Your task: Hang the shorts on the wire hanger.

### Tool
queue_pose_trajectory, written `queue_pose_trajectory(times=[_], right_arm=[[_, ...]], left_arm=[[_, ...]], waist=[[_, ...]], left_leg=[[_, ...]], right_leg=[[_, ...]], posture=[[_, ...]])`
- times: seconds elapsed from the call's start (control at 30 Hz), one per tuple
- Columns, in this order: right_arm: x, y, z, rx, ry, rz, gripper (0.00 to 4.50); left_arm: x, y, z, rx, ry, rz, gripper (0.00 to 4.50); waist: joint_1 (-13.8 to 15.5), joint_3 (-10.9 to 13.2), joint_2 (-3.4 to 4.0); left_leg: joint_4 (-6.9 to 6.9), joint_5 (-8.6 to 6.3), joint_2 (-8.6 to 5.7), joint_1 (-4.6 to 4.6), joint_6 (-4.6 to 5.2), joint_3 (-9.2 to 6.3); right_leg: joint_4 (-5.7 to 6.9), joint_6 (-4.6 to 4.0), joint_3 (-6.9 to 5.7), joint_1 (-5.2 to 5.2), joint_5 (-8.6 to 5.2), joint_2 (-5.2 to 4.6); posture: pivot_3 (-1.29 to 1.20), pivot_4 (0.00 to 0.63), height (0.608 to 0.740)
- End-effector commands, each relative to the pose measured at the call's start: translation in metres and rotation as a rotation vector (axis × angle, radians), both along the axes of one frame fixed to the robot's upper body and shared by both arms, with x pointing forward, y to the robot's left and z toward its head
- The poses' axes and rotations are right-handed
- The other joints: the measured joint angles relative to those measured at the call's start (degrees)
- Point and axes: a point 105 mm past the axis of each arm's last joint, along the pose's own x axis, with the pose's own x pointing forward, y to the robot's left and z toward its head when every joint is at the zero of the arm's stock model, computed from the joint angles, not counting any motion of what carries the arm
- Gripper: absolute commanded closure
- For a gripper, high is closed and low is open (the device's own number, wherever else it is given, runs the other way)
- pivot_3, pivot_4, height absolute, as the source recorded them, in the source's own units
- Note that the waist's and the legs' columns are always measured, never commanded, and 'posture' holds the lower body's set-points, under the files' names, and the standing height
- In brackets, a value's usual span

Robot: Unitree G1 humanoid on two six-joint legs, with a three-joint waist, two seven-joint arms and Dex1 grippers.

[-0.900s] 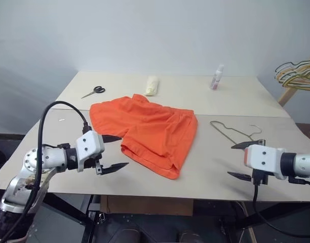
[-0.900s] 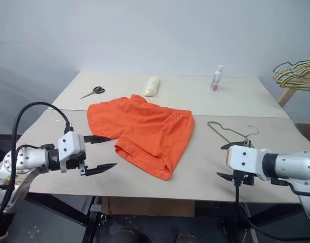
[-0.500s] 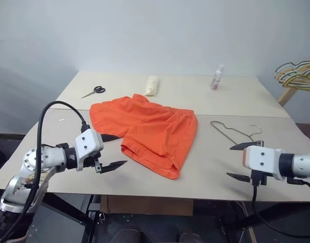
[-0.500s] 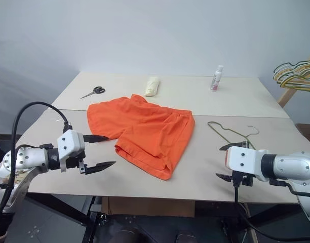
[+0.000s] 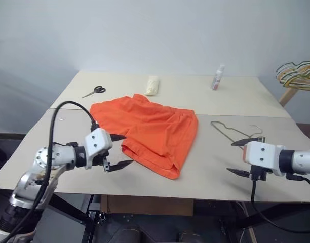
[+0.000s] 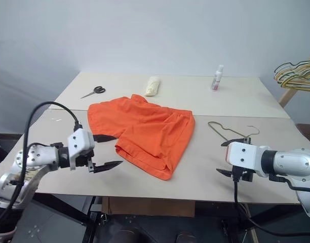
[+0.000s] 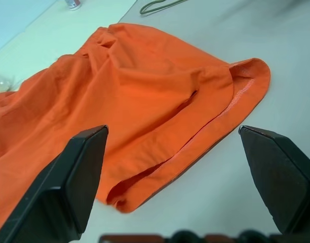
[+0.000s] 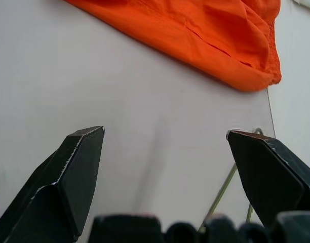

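Observation:
The near hem's front corner [image 5: 172,173] lies free in front of my left gripper's open fingers, so I keep heading toward that corner until those fingers close on it.
The orange shorts [image 5: 150,130] lie flat in the middle of the table, with the waistband toward the back and the legs toward the front left. To their right, flat on the tabletop, lies the thin wire hanger [image 5: 231,130]. My left gripper [image 5: 127,149] is open just left of the near leg's hem, low over the table and not touching the cloth. In the left wrist view the shorts [image 7: 145,86] lie between and beyond the two fingers [image 7: 79,177]. My right gripper [image 5: 230,157] is open and empty, just in front of the hanger [image 8: 226,187].
At the back of the table [image 5: 69,177] lie scissors [image 5: 94,91], a rolled cream cloth [image 5: 152,85] and a small bottle [image 5: 217,77]. A bunch of coloured hangers [image 5: 297,73] hangs off the table's far right. Both grippers are near the table's front edge.
My left gripper has moved right, closer to the near leg of the shorts. The right gripper has barely moved. Both stay open.

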Motion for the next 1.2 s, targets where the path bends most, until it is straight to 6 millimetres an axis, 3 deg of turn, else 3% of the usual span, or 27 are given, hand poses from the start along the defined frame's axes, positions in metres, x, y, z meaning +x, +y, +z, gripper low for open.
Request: queue_pose_trajectory(times=[0.03,0.23,0.37,0.6,0.9,1.03,1.2], right_arm=[[-0.001,0.004,0.012,0.007,-0.066,-0.011,0.03],[-0.005,0.006,0.006,0.024,-0.085,-0.054,0.03],[-0.007,0.007,0.007,0.03,-0.104,-0.077,0.03],[-0.006,0.011,0.005,0.04,-0.124,-0.093,0.03],[-0.002,0.012,0.004,0.044,-0.131,-0.089,0.03],[0.0,0.011,0.003,0.039,-0.13,-0.087,0.0],[0.003,0.011,0.003,0.032,-0.128,-0.081,0.0]], left_arm=[[-0.008,-0.025,-0.004,-0.036,0.022,-0.086,0.0],[-0.005,-0.079,-0.023,-0.075,0.095,-0.132,0.0],[0.006,-0.105,-0.029,-0.092,0.1,-0.062,0.0],[0.012,-0.126,-0.046,-0.003,0.109,0.029,0.0],[0.026,-0.127,-0.069,0.11,0.096,0.176,0.0],[0.026,-0.126,-0.072,0.115,0.126,0.18,0.89],[0.025,-0.125,-0.079,0.133,0.157,0.188,2.64]], waist=[[-0.1,0.0,0.01],[-0.3,-0.2,-0.03],[-1.4,-0.3,0.03],[-3.3,-0.5,0.09],[-3.2,-0.6,0.23],[-3.1,-0.7,0.24],[-3.1,-0.7,0.27]], left_leg=[[0.0,0.0,0.0,0.0,0.0,0.0],[0.05,0.0,-0.04,0.01,0.0,0.0],[0.06,0.0,-0.06,0.01,0.0,0.0],[0.06,0.0,-0.08,0.14,0.01,0.06],[0.06,-0.01,-0.07,0.15,0.02,0.06],[0.06,-0.01,-0.09,0.15,0.02,0.05],[0.06,-0.01,-0.08,0.15,0.02,0.05]], right_leg=[[0.01,0.0,0.0,0.0,0.0,0.0],[0.01,0.02,0.01,0.06,0.02,0.01],[0.0,0.02,0.03,0.07,0.02,0.02],[0.01,0.03,0.15,0.15,0.02,0.06],[0.0,0.04,0.15,0.16,0.02,0.07],[-0.01,0.04,0.15,0.16,0.02,0.06],[0.0,0.04,0.15,0.16,0.02,0.06]], posture=[[0.05,0.0,0.74],[0.0,0.0,0.74],[-0.02,0.0,0.74],[-0.04,0.0,0.74],[-0.02,0.0,0.74],[-0.01,0.0,0.74],[-0.01,0.0,0.74]])
